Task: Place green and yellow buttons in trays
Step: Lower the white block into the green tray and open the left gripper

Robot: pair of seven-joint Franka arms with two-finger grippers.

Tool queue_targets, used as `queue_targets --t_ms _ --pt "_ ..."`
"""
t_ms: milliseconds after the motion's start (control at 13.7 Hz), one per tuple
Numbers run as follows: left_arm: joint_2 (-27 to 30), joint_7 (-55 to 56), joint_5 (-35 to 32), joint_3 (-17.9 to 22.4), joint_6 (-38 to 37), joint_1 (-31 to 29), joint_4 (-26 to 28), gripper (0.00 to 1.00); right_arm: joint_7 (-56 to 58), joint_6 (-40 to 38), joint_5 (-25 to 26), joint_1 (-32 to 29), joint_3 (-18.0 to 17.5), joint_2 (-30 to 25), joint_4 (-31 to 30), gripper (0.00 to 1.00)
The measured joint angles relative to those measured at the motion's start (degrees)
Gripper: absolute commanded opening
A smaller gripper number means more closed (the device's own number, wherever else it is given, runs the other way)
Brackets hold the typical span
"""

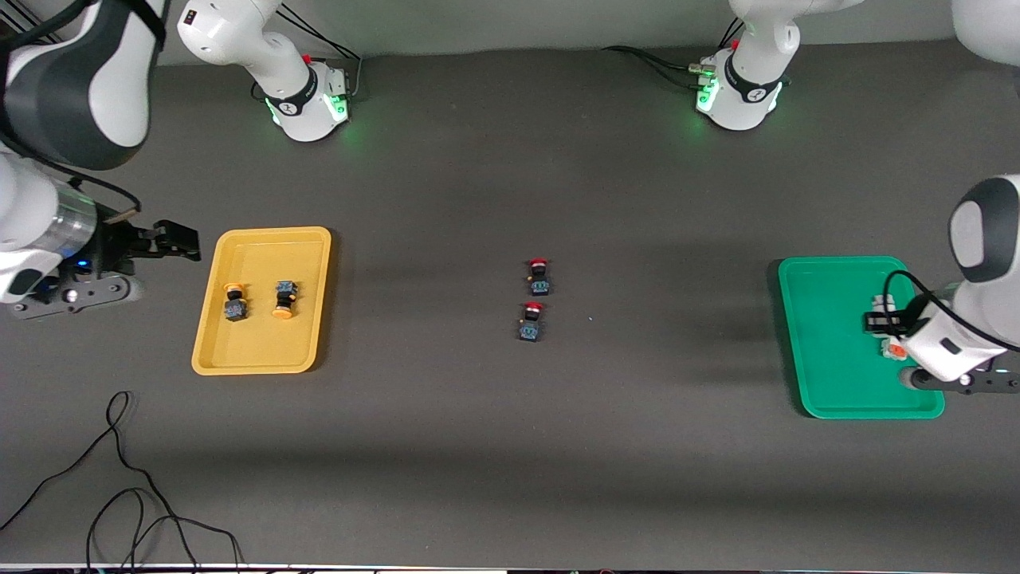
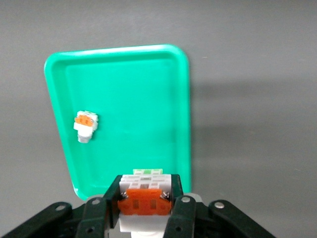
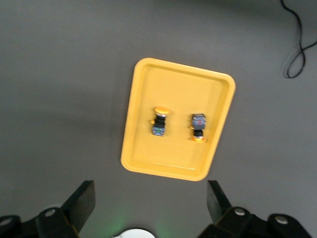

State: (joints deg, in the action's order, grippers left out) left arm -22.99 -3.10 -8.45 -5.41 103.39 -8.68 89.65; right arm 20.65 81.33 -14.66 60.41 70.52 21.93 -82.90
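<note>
The green tray's bottom (image 1: 825,338) is free beside the lying white-grey button (image 1: 895,349), so I should keep lowering the held button with my left gripper until it rests there, and then let go.
My left gripper (image 2: 146,203) is shut on a white-grey button with an orange patch (image 2: 146,201) and holds it over the green tray (image 2: 124,74), near one short rim. A second white-grey button (image 2: 85,125) lies in that tray. In the front view the left gripper (image 1: 880,322) is over the green tray (image 1: 829,359). The yellow tray (image 1: 263,351) holds two yellow-capped buttons (image 1: 234,303) (image 1: 284,299), which also show in the right wrist view (image 3: 159,120) (image 3: 198,127). My right gripper (image 1: 171,239) is open and empty beside the yellow tray (image 3: 148,89), toward the right arm's end.
Two red-capped black switches (image 1: 539,275) (image 1: 531,320) lie mid-table, one nearer the front camera than the other. A black cable (image 1: 119,478) loops on the table, nearer the front camera than the yellow tray.
</note>
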Motion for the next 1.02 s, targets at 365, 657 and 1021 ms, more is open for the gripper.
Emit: queue_targets --t_ms 365,657,1021 --pt "-1.1 -0.5 0.0 -0.1 16.0 -2.0 10.9 0.00 -10.7 -1.3 12.1 -22.2 -30.4 -12.9 -0.4 1.00" --pt "-5.1 -0.5 0.0 -0.1 29.2 -3.6 18.6 0.00 -12.4 -1.3 15.4 -47.3 -55.8 -17.1 -2.3 1.00" --pt "-7.8 -0.5 0.0 -0.1 34.5 -4.3 21.2 0.00 -12.7 0.1 15.8 -65.6 -72.0 -20.2 -5.2 1.00"
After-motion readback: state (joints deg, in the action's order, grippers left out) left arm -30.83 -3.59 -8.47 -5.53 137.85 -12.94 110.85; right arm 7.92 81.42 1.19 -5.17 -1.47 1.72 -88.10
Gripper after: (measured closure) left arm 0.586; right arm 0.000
